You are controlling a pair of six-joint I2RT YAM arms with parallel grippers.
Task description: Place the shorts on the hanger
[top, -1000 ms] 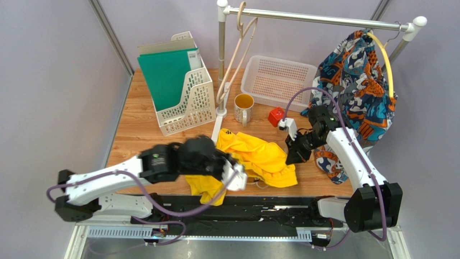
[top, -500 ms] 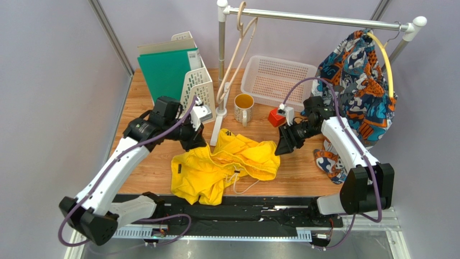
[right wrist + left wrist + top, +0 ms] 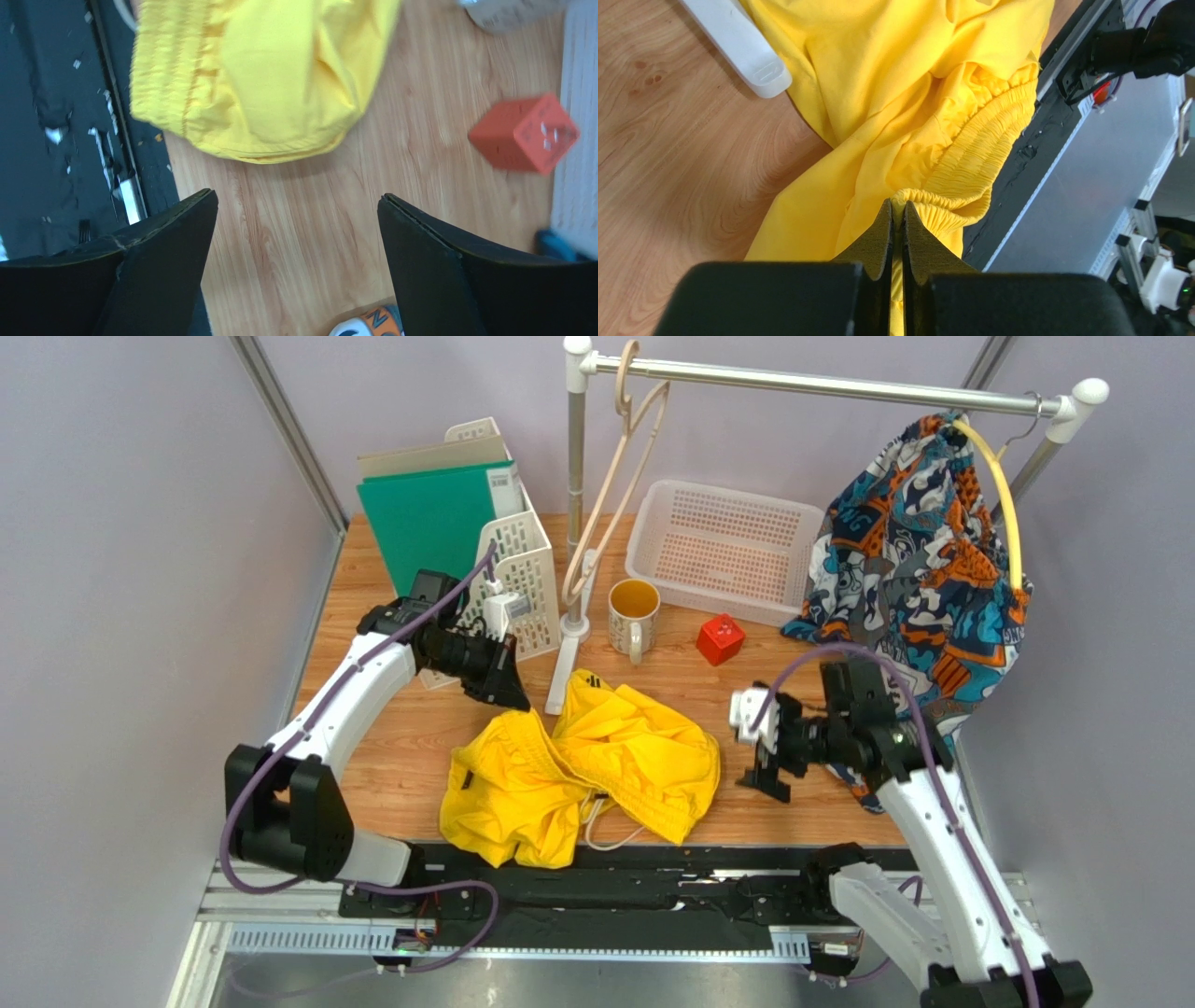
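Note:
I see the shorts' waistband bunched and slanting (image 3: 983, 143). My left gripper and my right gripper should raise the waistband's opposite ends (image 3: 676, 823) and pull it straight before the hanger goes in.
The yellow shorts (image 3: 582, 770) lie crumpled on the wood table near its front edge, with a white drawstring trailing by the rail. The pale beige hanger (image 3: 615, 483) hangs bare from the rack rail at the back. My left gripper (image 3: 514, 695) is shut and holds the shorts' waistband. It hovers behind the shorts' left side, beside the file organizer. In the left wrist view the left gripper (image 3: 897, 204) pinches the ruched waistband (image 3: 962, 150). My right gripper (image 3: 765, 773) is open over bare wood right of the shorts. In the right wrist view the right gripper (image 3: 298, 210) is empty, with the shorts (image 3: 267, 77) ahead of it.
A white file organizer (image 3: 484, 588) with green folders stands back left. A mug (image 3: 633, 616), a red cube (image 3: 720, 639) and a white basket (image 3: 723, 546) sit mid-back. The rack's white foot (image 3: 564, 672) touches the shorts. A patterned garment (image 3: 926, 574) hangs at right.
My left gripper swung from the shorts' front edge back to the organizer, and the shorts spread leftward. My right gripper opened, let the shorts drop and drew back toward the near right.

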